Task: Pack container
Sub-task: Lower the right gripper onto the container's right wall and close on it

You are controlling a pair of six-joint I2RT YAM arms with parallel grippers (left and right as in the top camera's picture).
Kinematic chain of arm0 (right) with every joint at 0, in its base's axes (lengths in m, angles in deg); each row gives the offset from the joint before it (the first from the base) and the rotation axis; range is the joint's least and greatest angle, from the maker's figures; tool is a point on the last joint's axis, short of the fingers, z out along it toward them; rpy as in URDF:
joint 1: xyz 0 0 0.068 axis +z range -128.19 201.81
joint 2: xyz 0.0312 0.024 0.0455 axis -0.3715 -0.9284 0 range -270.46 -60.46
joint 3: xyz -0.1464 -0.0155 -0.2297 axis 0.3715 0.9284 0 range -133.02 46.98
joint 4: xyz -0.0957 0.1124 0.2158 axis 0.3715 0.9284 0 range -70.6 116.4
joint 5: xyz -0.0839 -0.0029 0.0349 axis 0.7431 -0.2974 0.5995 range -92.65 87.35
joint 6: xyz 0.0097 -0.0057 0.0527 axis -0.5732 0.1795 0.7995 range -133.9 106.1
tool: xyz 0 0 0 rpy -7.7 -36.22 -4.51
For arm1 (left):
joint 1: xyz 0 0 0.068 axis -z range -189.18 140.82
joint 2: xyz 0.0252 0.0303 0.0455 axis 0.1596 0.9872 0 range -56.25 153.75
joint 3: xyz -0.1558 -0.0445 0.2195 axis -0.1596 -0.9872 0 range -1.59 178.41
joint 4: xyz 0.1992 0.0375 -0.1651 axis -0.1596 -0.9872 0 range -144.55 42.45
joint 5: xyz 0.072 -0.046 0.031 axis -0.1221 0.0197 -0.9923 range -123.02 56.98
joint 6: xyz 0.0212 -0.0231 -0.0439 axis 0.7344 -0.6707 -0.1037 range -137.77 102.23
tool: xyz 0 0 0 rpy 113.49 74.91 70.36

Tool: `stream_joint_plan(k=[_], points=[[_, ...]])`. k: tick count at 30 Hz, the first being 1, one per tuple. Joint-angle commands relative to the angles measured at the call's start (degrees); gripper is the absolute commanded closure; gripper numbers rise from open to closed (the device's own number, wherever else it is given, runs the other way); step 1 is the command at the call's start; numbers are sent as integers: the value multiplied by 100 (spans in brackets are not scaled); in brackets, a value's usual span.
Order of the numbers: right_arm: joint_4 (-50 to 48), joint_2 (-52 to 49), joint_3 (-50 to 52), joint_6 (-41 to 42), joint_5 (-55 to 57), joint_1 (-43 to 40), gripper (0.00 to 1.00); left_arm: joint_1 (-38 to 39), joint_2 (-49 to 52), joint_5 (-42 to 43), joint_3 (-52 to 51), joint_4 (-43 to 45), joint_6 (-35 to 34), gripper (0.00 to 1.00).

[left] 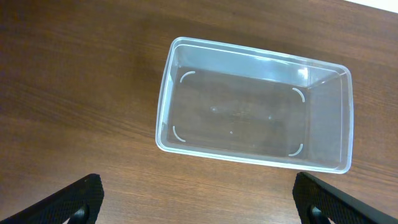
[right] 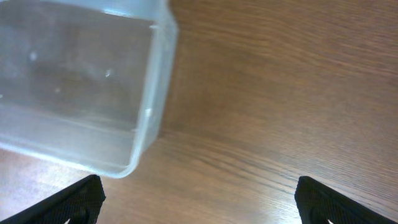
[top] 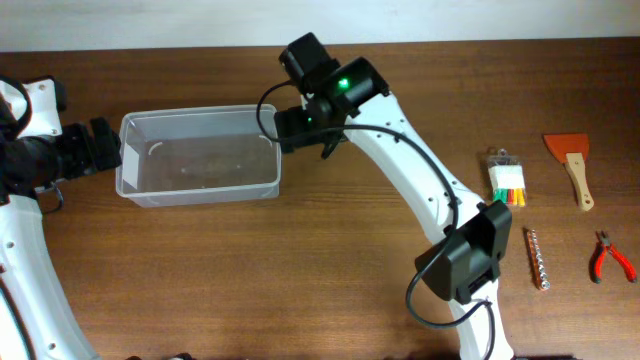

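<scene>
Next, my right gripper shifts, since the container's end rim (top: pixel 279 172) is next to its open fingers, outside the gap between them. It should move over that rim (right: pixel 150 99), pinch it and pull the container.
The container (top: pixel 198 160) is a clear plastic rectangular bin with nothing in it, standing on the table at upper left. It shows whole in the left wrist view (left: pixel 255 118) and by one corner in the right wrist view (right: pixel 74 87). My left gripper (top: pixel 100 146) is open and empty, just off the bin's left end; its fingertips frame bare wood (left: pixel 199 202). My right gripper (top: pixel 295 128) is open and empty, hovering at the bin's far right corner, fingertips wide apart over the table (right: pixel 199 202).
At the right of the table lie an orange scraper with a wooden handle (top: pixel 571 162), red pliers (top: pixel 608 257), a pack of coloured bits (top: pixel 509 180) and a strip of bits (top: pixel 537 258). The right arm's base (top: pixel 468 262) stands at lower right.
</scene>
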Motion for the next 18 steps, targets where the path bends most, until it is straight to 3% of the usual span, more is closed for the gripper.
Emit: stream_joint_plan(k=[1,10,18], points=[[7,-22,-116,-260,-175,393,1,-20,22,83,120,-2,-55,1],[-400,-26,-2,-323,9,914,1,-20,22,81,120,-133,-52,1],[-446,-463,11,452,494,820,1,-20,22,81,120,-129,-55,1]])
